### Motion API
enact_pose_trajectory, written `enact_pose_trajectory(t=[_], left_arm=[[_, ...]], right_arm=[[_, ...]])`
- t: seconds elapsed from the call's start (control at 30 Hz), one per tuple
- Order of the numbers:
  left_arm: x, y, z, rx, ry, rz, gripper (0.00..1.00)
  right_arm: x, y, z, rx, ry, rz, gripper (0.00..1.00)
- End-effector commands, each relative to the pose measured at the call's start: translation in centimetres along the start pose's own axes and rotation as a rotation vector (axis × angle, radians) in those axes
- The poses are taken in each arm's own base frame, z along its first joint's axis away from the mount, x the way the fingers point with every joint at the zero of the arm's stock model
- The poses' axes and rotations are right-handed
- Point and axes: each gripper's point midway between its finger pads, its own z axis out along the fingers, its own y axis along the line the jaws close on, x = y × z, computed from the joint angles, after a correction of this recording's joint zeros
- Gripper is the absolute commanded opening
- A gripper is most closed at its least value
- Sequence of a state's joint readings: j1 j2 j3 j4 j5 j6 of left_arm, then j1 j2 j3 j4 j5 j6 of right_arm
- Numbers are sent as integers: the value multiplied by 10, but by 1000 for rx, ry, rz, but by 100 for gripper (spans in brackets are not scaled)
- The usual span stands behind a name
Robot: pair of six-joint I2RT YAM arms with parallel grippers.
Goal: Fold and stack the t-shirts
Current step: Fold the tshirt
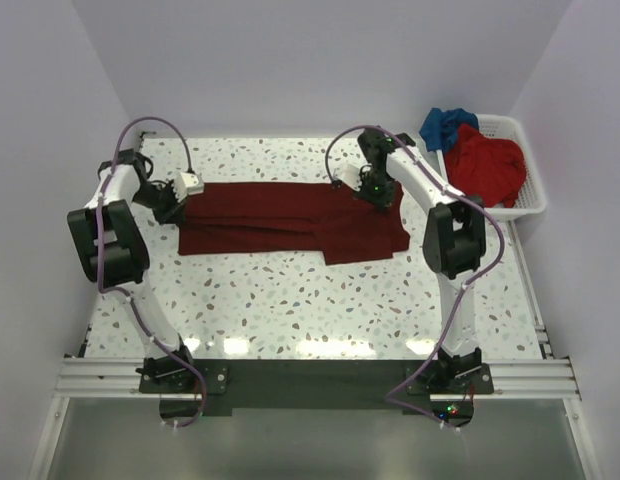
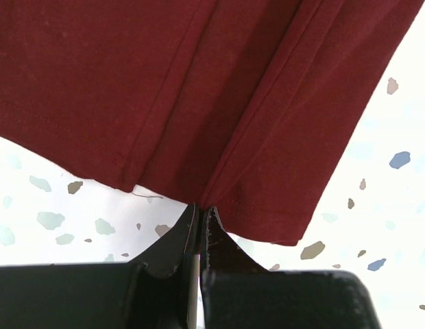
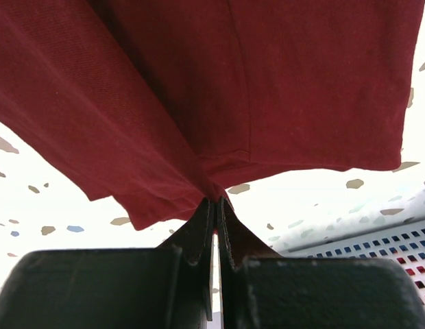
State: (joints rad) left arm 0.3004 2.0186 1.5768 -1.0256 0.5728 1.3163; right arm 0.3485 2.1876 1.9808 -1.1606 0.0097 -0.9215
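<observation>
The maroon t-shirt runs straight from my left gripper to the t-shirt's basket-side end, so my right gripper should continue to bring that end down until it lies flat.
A dark maroon t-shirt lies stretched out across the far half of the table, folded lengthwise. My left gripper is shut on its left edge, and the left wrist view shows the hem pinched at the fingertips. My right gripper is shut on the shirt's right end, where the cloth bunches into the closed fingertips. A brighter red t-shirt and a blue t-shirt lie crumpled in the basket.
A white slatted basket stands at the table's back right corner, close to the right arm; its wall shows in the right wrist view. The speckled tabletop lies in front of the shirt. White walls enclose the table.
</observation>
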Motion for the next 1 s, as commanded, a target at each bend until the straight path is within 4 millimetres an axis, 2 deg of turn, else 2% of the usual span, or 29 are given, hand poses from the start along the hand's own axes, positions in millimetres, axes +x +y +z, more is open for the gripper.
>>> enact_pose_trajectory(t=[0.0,0.5,0.87,0.93,0.97], left_arm=[[-8,17,-4,-39,-25,-3,0],[-8,32,14,-45,5,-11,0],[-2,46,28,-71,11,-50,0],[-2,52,31,-92,5,-66,10],[-2,52,32,-94,3,-95,12]], right_arm=[[3,-14,-5,31,5,-9,0],[5,-24,9,32,17,3,0],[9,-31,30,50,53,15,0],[11,-35,35,73,67,35,0],[13,-37,35,85,73,69,7]])
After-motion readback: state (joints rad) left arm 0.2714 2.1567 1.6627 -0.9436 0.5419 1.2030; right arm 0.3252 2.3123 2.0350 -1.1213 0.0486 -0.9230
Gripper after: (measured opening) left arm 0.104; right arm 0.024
